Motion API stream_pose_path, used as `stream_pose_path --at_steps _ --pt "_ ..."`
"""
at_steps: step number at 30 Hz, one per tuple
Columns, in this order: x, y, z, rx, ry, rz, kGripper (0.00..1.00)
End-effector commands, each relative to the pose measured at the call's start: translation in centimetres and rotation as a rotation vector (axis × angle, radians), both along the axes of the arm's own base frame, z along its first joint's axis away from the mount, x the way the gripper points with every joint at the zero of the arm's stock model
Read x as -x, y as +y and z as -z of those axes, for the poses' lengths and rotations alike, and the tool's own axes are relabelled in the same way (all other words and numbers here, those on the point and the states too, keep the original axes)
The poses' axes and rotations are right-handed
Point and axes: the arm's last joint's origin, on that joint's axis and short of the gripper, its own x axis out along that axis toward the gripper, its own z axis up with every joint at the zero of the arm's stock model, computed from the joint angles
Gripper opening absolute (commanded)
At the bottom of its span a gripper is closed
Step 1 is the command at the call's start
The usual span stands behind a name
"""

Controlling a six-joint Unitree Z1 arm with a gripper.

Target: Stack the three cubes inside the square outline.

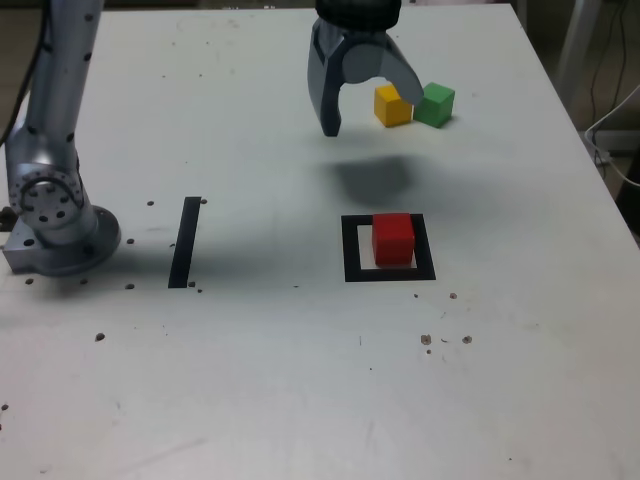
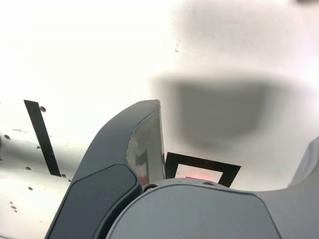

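My gripper is going to lift the yellow cube (image 1: pixel 392 106), which will come up by itself because a thin seam (image 1: pixel 413 108) separates it from the green cube.
In the exterior view the red cube (image 1: pixel 393 240) stands inside the black square outline (image 1: pixel 350 250) right of the table's middle. The yellow cube (image 1: pixel 392 105) and the green cube (image 1: pixel 435 104) sit side by side at the back, touching or nearly so. My gripper (image 1: pixel 372 110) hangs open and empty above the table, just in front of and left of the yellow cube, partly covering it. From the wrist I see one dark finger (image 2: pixel 144 139), part of the square outline (image 2: pixel 199 162) and a sliver of the red cube (image 2: pixel 199 177).
A straight black strip (image 1: pixel 185 242) lies left of the middle, also seen from the wrist as the black strip (image 2: pixel 42 137). The arm's base (image 1: pixel 55 215) stands at the exterior view's left edge. Small dark specks dot the white table (image 1: pixel 300 380).
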Motion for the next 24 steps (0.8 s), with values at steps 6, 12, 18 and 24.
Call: stream_pose_path --at_steps 6,12,18,24 --pt "-1.1 4.8 1.1 -0.004 0.031 -0.051 0.99" --pt "-2.4 8.1 2.1 0.002 0.051 -0.074 0.99" --pt "-3.3 10.4 2.6 0.007 0.062 -0.089 0.99" --pt "-3.8 11.9 3.5 0.017 0.077 -0.1 0.98"
